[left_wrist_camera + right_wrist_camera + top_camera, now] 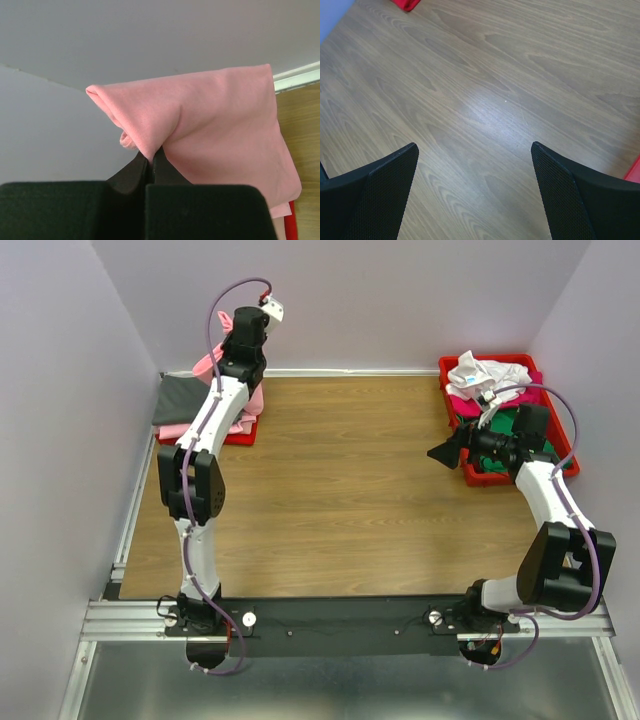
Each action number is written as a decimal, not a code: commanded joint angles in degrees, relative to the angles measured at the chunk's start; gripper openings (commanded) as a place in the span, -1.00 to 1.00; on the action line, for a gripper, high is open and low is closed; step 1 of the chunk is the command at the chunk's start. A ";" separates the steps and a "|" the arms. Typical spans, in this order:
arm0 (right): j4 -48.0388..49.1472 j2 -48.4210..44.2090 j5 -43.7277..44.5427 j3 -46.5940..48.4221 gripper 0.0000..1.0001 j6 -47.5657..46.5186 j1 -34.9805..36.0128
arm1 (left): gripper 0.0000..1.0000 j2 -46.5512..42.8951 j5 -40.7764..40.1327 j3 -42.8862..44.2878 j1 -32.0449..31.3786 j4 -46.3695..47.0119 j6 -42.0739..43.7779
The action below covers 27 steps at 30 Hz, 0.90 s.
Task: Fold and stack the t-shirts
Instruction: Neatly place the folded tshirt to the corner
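My left gripper should move the pink t-shirt across over the dark grey shirt (182,400) before lowering it, because the t-shirt is hanging at the folded stack's inner edge (254,426).
My left gripper (150,159) is shut on a fold of the plain light pink t-shirt (220,125) and holds it raised at the far left, near the back wall. In the top view the pink shirt (251,400) hangs beside the left arm, over a dark grey shirt (182,397) and a folded red shirt (241,436). My right gripper (441,452) is open and empty above bare wood, with both fingers (380,195) spread wide. Beside it a red tray (483,478) holds crumpled white (484,375), magenta (466,406) and green (524,430) shirts.
The wooden table (340,490) lies between the folded stack and the tray. Grey walls close in the left, back and right sides. A red tray corner (406,4) shows far off in the right wrist view, and another red edge (635,172) lies at its right.
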 commanded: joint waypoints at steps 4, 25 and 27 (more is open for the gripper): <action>0.12 0.10 -1.19 -0.71 1.00 -0.78 -0.40 | -1.00 -8.64 0.16 -3.97 -0.85 2.71 0.05; 0.03 -0.07 -0.84 -0.71 1.00 -1.22 -0.49 | -1.00 -22.71 0.25 -20.15 -2.70 6.49 1.28; -0.06 -0.07 -0.84 -0.71 1.00 -1.22 -0.49 | -1.00 -22.19 0.17 -20.85 -2.70 6.93 1.63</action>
